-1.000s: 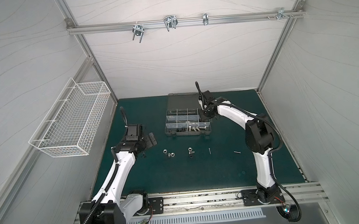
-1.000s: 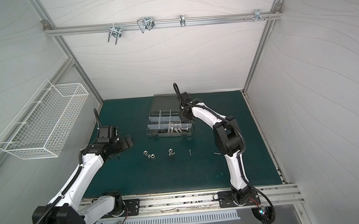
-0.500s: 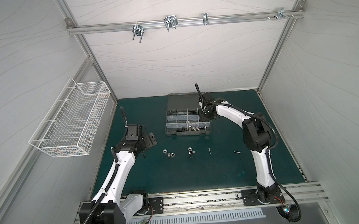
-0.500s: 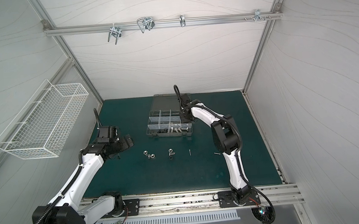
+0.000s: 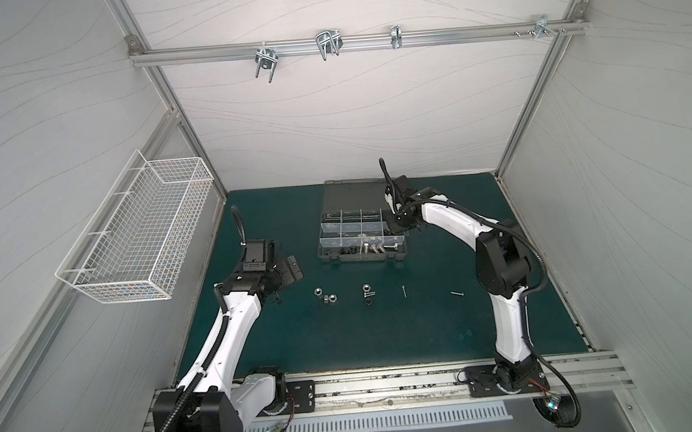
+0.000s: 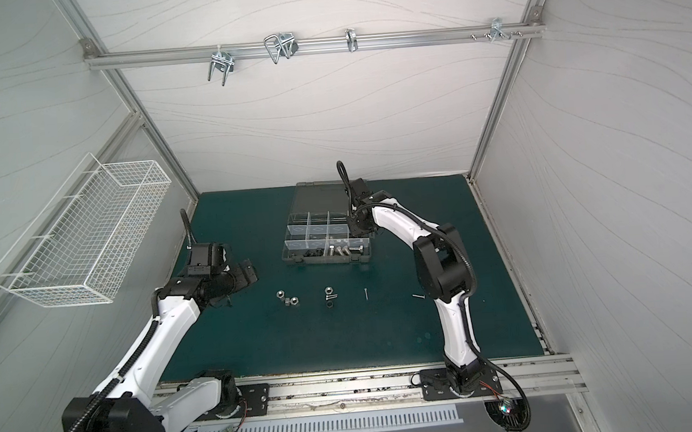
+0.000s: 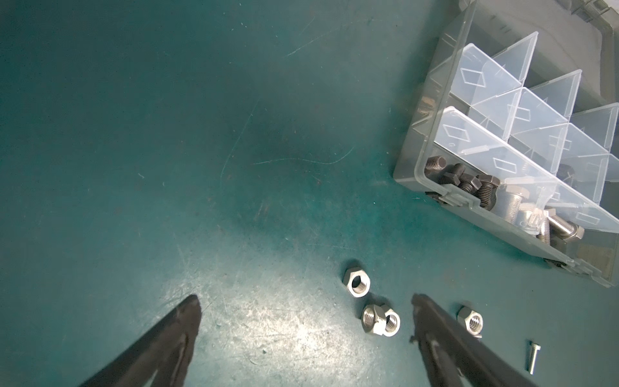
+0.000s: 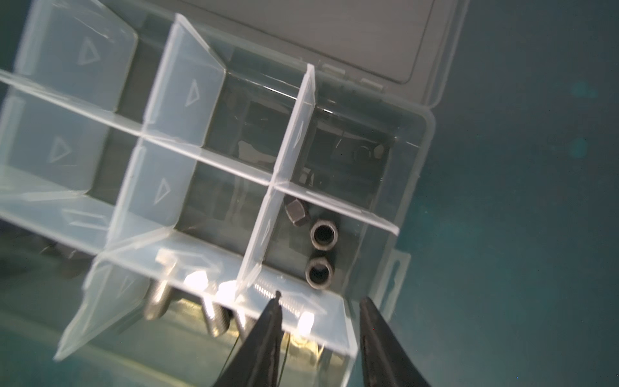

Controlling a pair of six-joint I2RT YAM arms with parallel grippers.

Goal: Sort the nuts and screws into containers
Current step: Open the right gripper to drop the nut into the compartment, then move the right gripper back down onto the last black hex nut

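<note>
The black ring nut's sides lie clear of the thin screws, so the robot's right gripper should keep moving in with open fingers until they are around those sides.
The dark grey organizer case lies open at the back of the green mat, and its containers are split by clear dividers. My right gripper hovers open and empty over its right end, above a compartment with three black nuts. Silver bolts and black bolts fill the front row. Loose silver nuts, a black ring nut and thin screws lie on the mat. My left gripper hangs wide open just left of the nuts, holding nothing.
A white wire basket hangs on the left wall. Silver U-hooks hang from the rail at the back. The case's lid lies flat behind the compartments. Enclosure walls close in on three sides.
My right gripper's jaws have parted above the case's right end, and that arm has shifted slightly. The left arm has stayed where it was.
</note>
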